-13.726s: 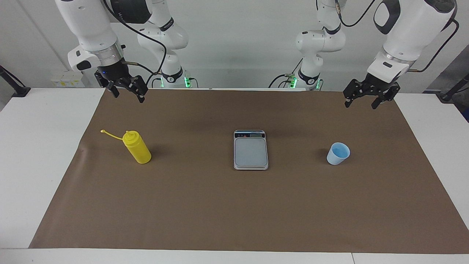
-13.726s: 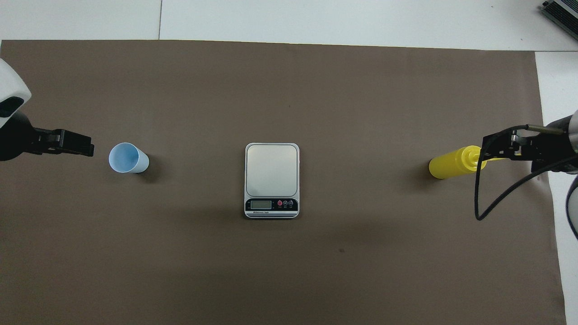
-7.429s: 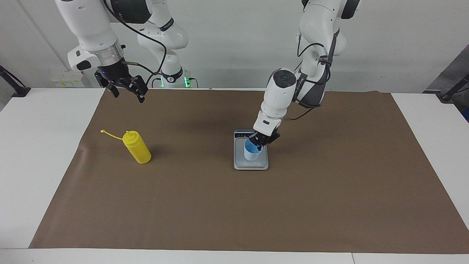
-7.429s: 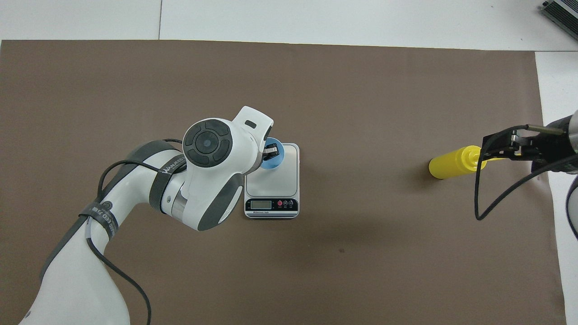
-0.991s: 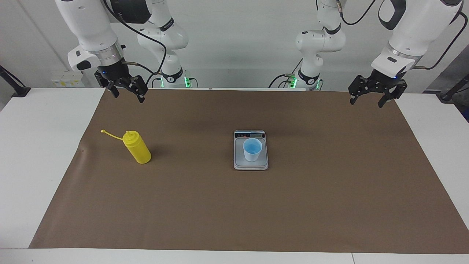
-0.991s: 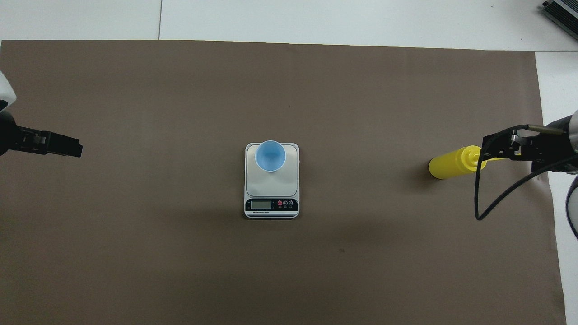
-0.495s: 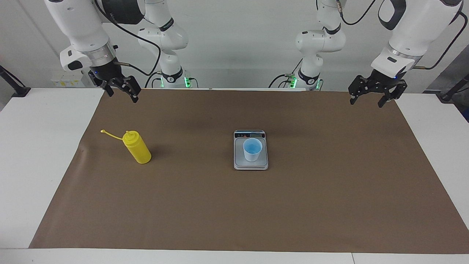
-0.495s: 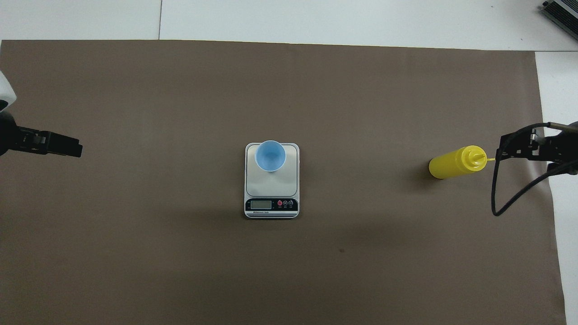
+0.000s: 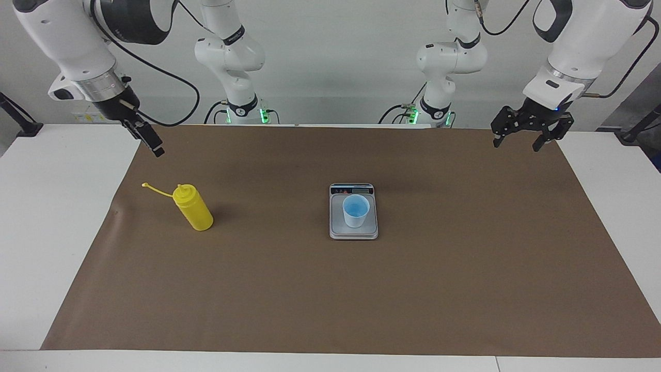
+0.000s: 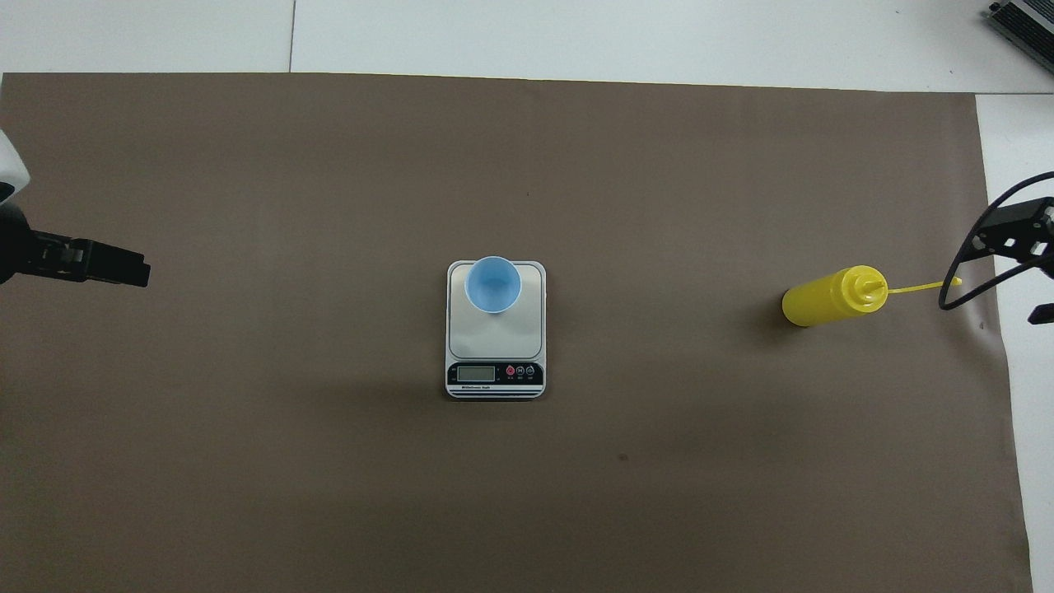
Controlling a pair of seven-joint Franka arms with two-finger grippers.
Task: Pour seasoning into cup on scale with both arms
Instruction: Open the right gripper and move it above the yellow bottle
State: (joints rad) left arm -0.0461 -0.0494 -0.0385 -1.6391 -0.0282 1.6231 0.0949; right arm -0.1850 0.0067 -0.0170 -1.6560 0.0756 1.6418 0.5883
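The thin cap strap (image 10: 919,287) sticks out toward my right gripper, so I expect the strap to bend against the gripper when I carry the yellow seasoning bottle (image 10: 835,296).
The yellow seasoning bottle (image 9: 193,209) (image 10: 832,296) stands upright on the mat toward the right arm's end, its cap strap (image 9: 145,184) trailing outward. The pale-blue cup (image 9: 356,211) (image 10: 492,284) stands upright on the scale (image 9: 353,232) (image 10: 494,342) at mid-table, on the half of the plate away from the display. My right gripper (image 9: 155,147) hangs open and empty over the mat's edge, apart from the bottle and turned edge-on in the facing view. My left gripper (image 9: 516,146) (image 10: 123,272) waits open and empty over the mat at the left arm's end.
A brown mat (image 9: 330,299) covers most of the white table (image 9: 51,206). A grey device (image 10: 1025,25) shows at the table's farthest corner on the right arm's end. The right arm's black cable (image 10: 959,280) hangs above the strap's tip.
My right gripper has swung outward toward the table's end, off from over the bottle's top, and turned edge-on. The left arm has put the cup on the scale; the scale and bottle have not moved.
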